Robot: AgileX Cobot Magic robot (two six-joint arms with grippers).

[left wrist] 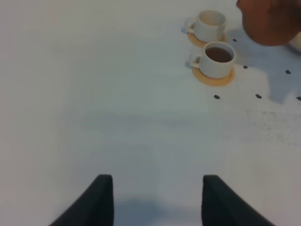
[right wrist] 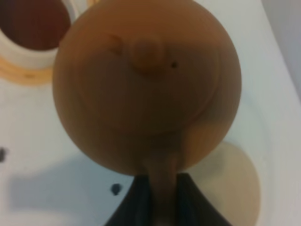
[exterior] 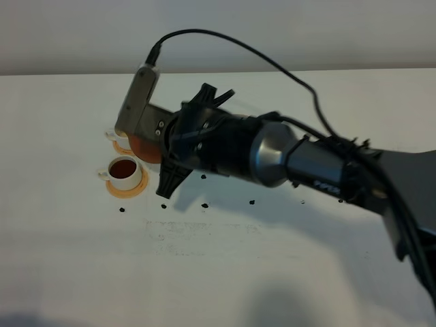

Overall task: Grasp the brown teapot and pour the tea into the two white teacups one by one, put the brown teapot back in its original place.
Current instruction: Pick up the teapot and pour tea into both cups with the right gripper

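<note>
I should pull the brown teapot back with my right gripper and level it, because it crowds the empty farther teacup. Then I should lift it high above that teacup.
My right gripper is shut on the loop handle of the brown teapot, and its knobbed lid faces the wrist camera. In the high view the teapot hangs at the table's left, right beside the two white teacups. The nearer teacup holds dark tea. The farther teacup shows a cream inside and is mostly hidden behind my wrist in the high view. The pale beige coaster lies partly under the pot. My left gripper hovers over bare table, open and apart from the cups.
Each cup stands on a small orange-tan coaster. Several small dark specks dot the white table near the cups. My right arm stretches from the right edge across the middle. A pale wall runs along the far table edge.
</note>
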